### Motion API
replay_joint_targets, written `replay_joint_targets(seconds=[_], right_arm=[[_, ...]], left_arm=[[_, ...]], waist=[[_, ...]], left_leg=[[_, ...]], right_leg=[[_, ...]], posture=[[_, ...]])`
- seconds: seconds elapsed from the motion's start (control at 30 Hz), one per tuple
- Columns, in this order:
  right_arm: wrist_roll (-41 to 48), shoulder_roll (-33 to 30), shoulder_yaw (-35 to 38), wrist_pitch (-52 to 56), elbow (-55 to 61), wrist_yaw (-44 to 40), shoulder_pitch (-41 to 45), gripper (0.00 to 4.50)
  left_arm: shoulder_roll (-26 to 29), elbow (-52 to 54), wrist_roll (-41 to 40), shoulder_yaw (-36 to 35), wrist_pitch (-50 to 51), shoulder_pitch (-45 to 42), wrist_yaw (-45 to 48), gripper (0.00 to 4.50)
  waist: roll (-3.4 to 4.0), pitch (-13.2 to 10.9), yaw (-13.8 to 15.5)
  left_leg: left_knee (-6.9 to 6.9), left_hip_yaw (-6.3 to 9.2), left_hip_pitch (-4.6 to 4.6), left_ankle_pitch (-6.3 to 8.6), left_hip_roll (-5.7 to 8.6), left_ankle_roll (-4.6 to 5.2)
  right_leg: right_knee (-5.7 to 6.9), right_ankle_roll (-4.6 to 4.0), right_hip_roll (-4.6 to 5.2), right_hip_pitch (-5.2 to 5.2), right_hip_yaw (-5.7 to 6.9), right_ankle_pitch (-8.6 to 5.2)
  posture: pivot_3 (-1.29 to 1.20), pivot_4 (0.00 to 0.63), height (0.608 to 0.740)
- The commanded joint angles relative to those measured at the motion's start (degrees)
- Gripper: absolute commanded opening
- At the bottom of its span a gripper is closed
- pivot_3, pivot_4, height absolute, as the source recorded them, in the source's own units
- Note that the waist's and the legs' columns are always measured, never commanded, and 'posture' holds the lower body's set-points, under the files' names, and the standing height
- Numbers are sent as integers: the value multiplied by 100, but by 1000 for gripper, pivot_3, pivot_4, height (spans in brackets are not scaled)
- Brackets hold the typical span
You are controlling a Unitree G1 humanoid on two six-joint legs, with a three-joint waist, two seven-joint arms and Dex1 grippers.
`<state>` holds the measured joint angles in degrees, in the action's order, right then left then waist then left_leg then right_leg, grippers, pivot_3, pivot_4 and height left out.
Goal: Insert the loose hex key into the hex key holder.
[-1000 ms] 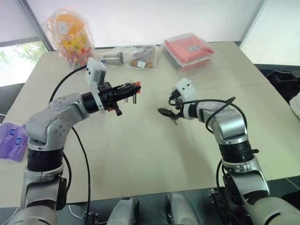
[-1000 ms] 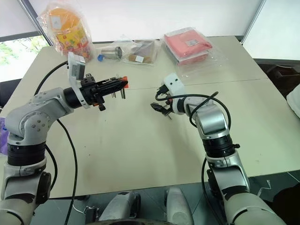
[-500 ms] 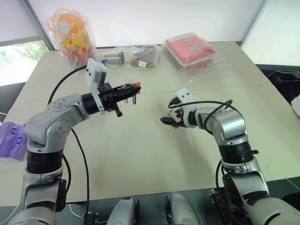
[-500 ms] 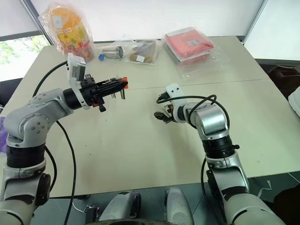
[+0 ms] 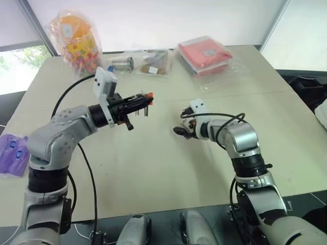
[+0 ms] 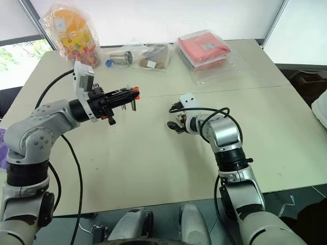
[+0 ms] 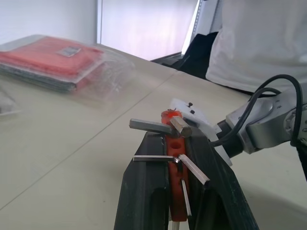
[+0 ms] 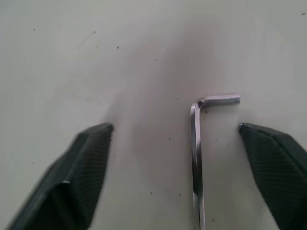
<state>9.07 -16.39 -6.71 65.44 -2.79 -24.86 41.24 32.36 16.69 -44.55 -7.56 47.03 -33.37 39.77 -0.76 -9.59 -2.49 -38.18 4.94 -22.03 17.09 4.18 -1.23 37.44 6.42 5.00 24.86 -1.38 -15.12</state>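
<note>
I expect the loose hex key (image 8: 197, 163) to slide in long end first when I lower it, since keys hang long ends down (image 5: 146, 110) from the hex key holder.
My left gripper (image 5: 142, 99) is shut on the hex key holder (image 5: 148, 95), an orange-red block held level above the table's left middle. In the left wrist view the hex key holder (image 7: 173, 152) sits clamped between the two black fingers (image 7: 144, 191), with several silver keys sticking out sideways. My right gripper (image 5: 180, 131) is down at the table surface in the middle, open. In the right wrist view the loose hex key (image 8: 195, 148) lies flat on the table between the wide-set fingers (image 8: 91, 158), nearer one of them and touching neither.
At the table's far edge are a red flat packet in clear plastic (image 5: 205, 54), small bagged items (image 5: 153, 62), a metal cylinder (image 5: 123, 63) and an orange snack bag (image 5: 76, 34). A purple packet (image 5: 13, 155) lies on the table at its left edge.
My right gripper has sunk to the table and now straddles the loose hex key. The left gripper with the holder has stayed put.
</note>
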Motion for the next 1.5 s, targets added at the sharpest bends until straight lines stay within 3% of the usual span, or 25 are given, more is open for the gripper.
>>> replay_joint_targets(seconds=[0.03, 0.2, 0.4, 0.47, 0.67, 0.73, 0.97, 1.23, 1.5], right_arm=[[-105, -63, -380, -326, -29, -87, -57, 2547], [-160, -107, -565, -452, -66, -129, -93, 41], [-140, -243, -581, -797, 104, -298, -112, 41], [-110, -237, -410, -1471, 285, -359, -149, 41], [-508, 12, 192, -4817, 189, 386, 167, 41], [23, 499, 560, -5389, 328, 437, 386, 41], [1584, 1742, 988, -5664, 801, 168, 450, 41], [1398, 2172, 553, -6360, 429, -66, 325, 41], [1331, 2175, 318, -6411, 425, -179, 60, 41]], left_arm=[[13, 210, -105, -103, -34, -34, -27, 0], [-7, 217, -114, -107, -43, -40, -67, 0], [-15, 175, -103, -100, -74, -71, -85, 0], [-18, 169, -110, -102, -74, -83, -89, 0], [-48, 105, -126, -88, -85, -146, -91, 0], [-101, 38, -115, -83, -113, -195, -117, 0], [-255, -127, -37, -60, -165, -392, -177, 0], [-237, -256, 64, -102, -225, -527, -180, 0], [-171, -355, 189, -103, -332, -651, -123, 0]], waist=[[0, 0, -4], [0, 0, -7], [0, 0, 1], [0, 0, 3], [0, -2, 2], [0, -2, -6], [1, -1, -2], [2, -2, -17], [2, -2, -14]], left_leg=[[1, 0, 0, 0, 0, 0], [5, -1, -1, 0, -1, 0], [4, -1, -1, 0, -1, 0], [4, -1, -2, 0, -1, 0], [3, -5, -11, 0, 0, -1], [3, -7, -15, -1, 1, -1], [4, -1, -15, -2, -3, -3], [2, -1, -15, -2, 3, -3], [3, -2, -14, -3, 2, -5]], right_leg=[[0, 0, 0, 1, 0, 0], [1, 0, 0, 5, 0, 0], [0, 0, 0, 4, 0, 0], [0, 0, 0, 5, 0, 0], [2, 0, -2, 17, -1, 0], [3, 0, -2, 22, -1, 0], [12, 0, -3, 26, 0, 0], [23, 0, -3, 32, 0, 0], [49, 0, -2, 45, 0, 0]], posture=[[0, 150, 740], [0, 150, 740], [0, 150, 740], [0, 150, 740], [0, 150, 740], [0, 150, 740], [0, 150, 740], [0, 150, 740], [0, 150, 740]])
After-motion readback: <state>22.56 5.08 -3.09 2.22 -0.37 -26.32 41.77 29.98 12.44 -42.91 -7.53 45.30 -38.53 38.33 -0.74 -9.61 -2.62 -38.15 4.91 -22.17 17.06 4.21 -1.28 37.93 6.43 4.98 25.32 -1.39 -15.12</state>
